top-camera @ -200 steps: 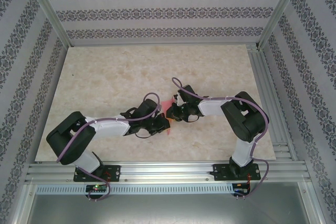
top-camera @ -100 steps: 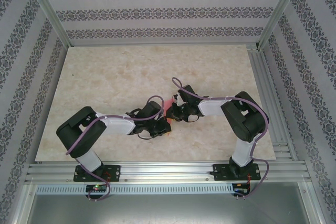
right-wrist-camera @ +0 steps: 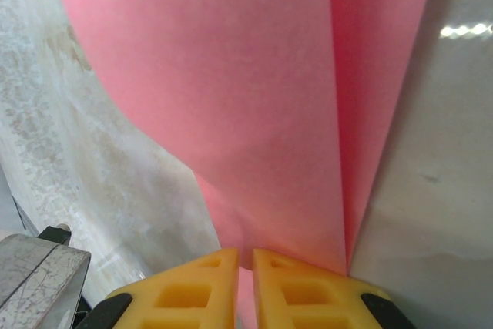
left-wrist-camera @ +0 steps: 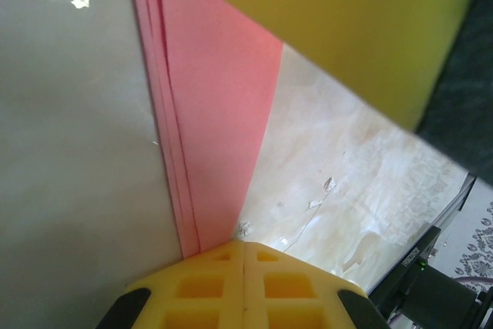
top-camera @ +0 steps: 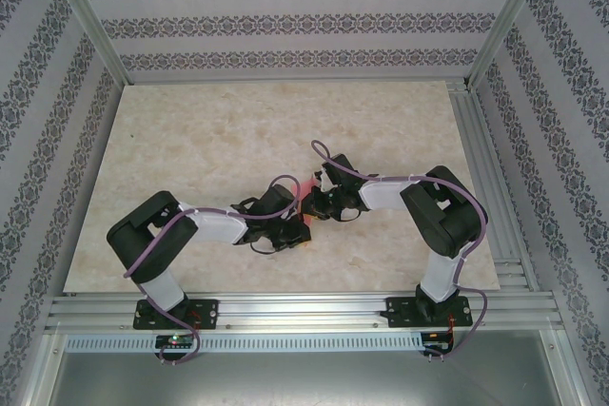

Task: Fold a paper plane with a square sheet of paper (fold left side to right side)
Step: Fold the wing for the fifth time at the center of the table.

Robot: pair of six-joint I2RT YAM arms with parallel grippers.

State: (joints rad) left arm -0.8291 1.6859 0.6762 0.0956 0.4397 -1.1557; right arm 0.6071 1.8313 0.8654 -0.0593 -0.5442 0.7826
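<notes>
The folded flap gapes [right-wrist-camera: 360, 113] above the layer below, so next my left gripper pins the narrow tip while my right gripper slides toward the paper's wide end [top-camera: 308, 184].
The square sheet of paper [top-camera: 307, 188] is pink, folded into layers, and lies mid-table between the two grippers. In the left wrist view the sheet of paper [left-wrist-camera: 216, 113] narrows to a point that runs under my left gripper [left-wrist-camera: 243, 246]. That gripper's yellow fingers are shut together and rest on the tip. In the right wrist view the sheet of paper [right-wrist-camera: 231, 75] curves up from the table. It passes into the narrow gap of my right gripper [right-wrist-camera: 246, 256], which is slightly open. From above, the left gripper [top-camera: 297, 231] and the right gripper [top-camera: 315, 204] nearly touch.
The marble-patterned table [top-camera: 190, 140] stretches around the arms. An aluminium frame rail [top-camera: 485, 178] runs along its right side and patterned walls stand behind. A yellow finger [left-wrist-camera: 339, 28] of the right gripper hangs over the paper in the left wrist view.
The left arm has shifted right, its elbow drawing closer to the centre, with its gripper staying low on the paper's near tip. The right arm has held still.
</notes>
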